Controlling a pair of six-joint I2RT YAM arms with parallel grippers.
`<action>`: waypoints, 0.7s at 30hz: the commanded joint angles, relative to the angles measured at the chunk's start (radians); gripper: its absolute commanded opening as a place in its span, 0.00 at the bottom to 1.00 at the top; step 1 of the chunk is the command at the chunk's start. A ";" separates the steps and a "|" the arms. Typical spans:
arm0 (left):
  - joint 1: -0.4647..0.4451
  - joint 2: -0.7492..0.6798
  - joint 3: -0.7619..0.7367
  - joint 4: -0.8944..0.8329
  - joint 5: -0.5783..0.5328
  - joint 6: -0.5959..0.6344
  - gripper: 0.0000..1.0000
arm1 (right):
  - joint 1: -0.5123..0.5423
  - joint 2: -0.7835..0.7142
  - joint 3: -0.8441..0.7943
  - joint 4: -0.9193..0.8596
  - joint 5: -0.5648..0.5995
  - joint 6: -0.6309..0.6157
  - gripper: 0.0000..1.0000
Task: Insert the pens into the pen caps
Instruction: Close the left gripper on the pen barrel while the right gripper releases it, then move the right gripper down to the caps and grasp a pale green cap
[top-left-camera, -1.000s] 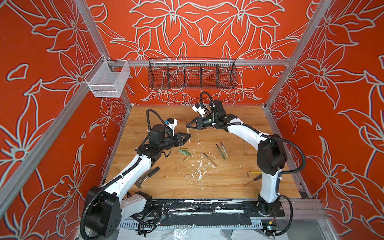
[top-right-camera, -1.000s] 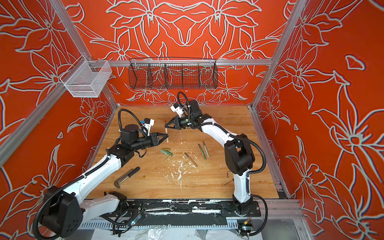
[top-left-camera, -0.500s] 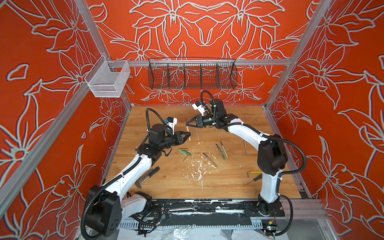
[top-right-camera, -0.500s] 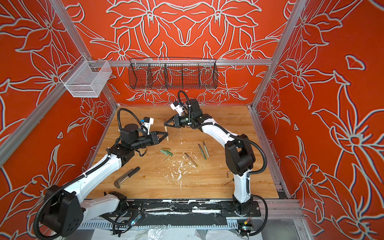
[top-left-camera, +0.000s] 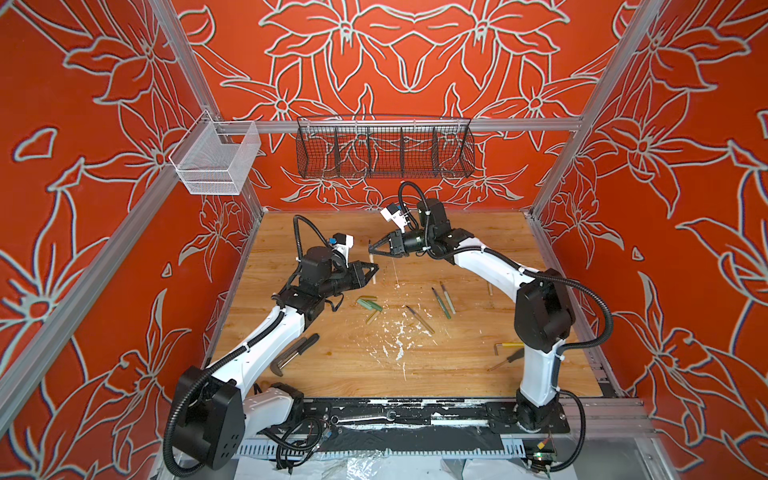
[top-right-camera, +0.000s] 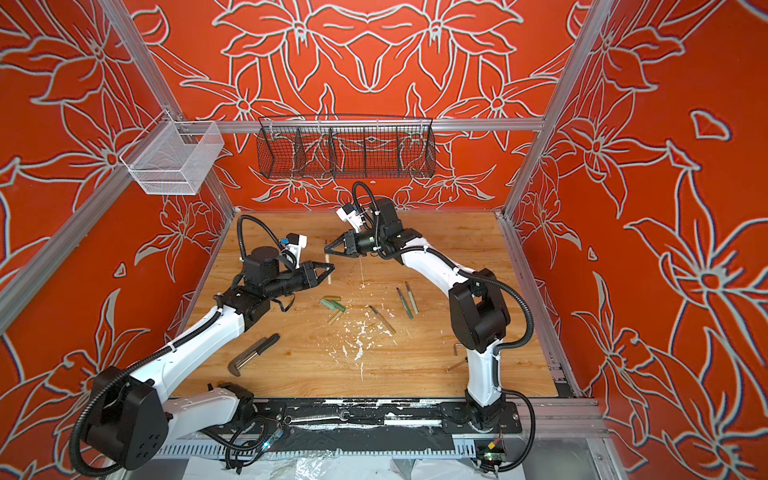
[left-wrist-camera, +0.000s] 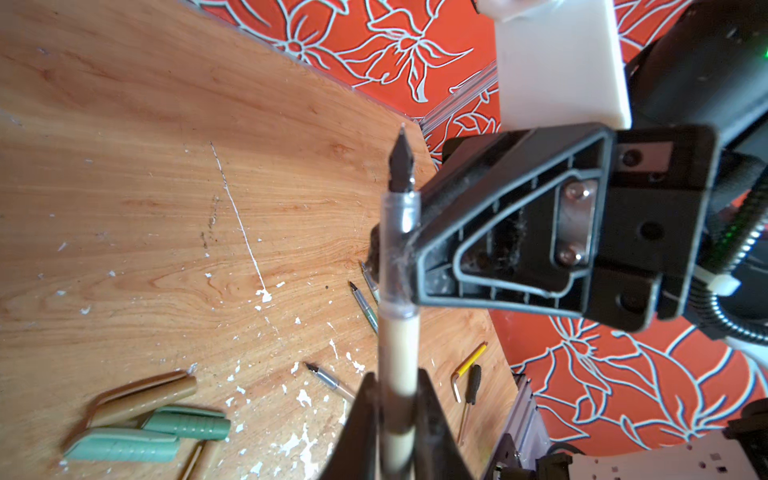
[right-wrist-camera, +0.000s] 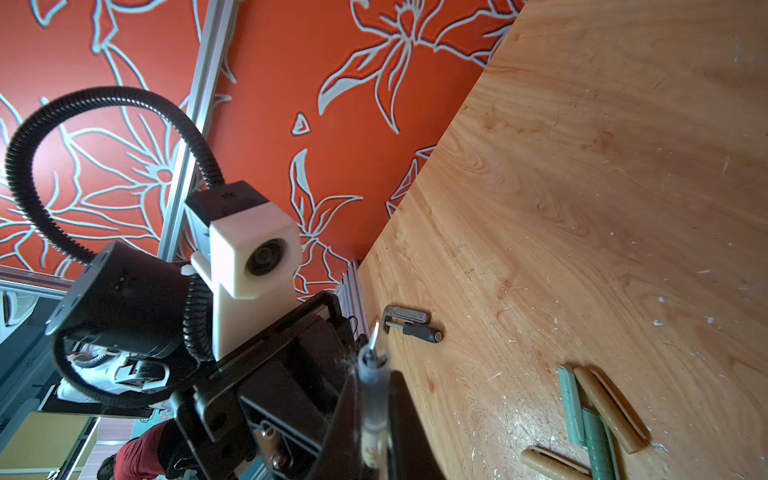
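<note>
The robot's right gripper covers the pen's clear section, where a cap has to go, so it should leave the pen to the left gripper and get the pale green cap.
One pen with a cream barrel, clear grip section and black tip is roughly level above the table's back middle, held by both grippers. My left gripper is shut on the cream barrel. My right gripper is shut on the clear section, nearer the tip. Three more pens lie loose mid-table. Pale green and tan pen caps lie in a small cluster left of them, also in the left wrist view and the right wrist view.
A black-handled clamp lies front left. A yellow hex key and a small screwdriver lie by the right arm's base. White flecks dot the middle of the wooden table. A black wire basket and a white one hang on the walls.
My left gripper's jaws have closed onto the pen's barrel. My right gripper, holding the pen, has shifted slightly to the left.
</note>
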 joint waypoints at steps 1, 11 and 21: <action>0.005 -0.009 0.023 -0.048 -0.051 0.010 0.11 | 0.007 -0.042 -0.003 0.013 -0.028 0.006 0.12; 0.078 -0.185 0.010 -0.539 -0.194 0.011 0.00 | 0.031 0.022 0.068 -0.445 0.185 -0.316 0.45; 0.096 -0.472 -0.094 -0.775 -0.297 0.013 0.00 | 0.162 0.205 0.229 -0.737 0.391 -0.495 0.49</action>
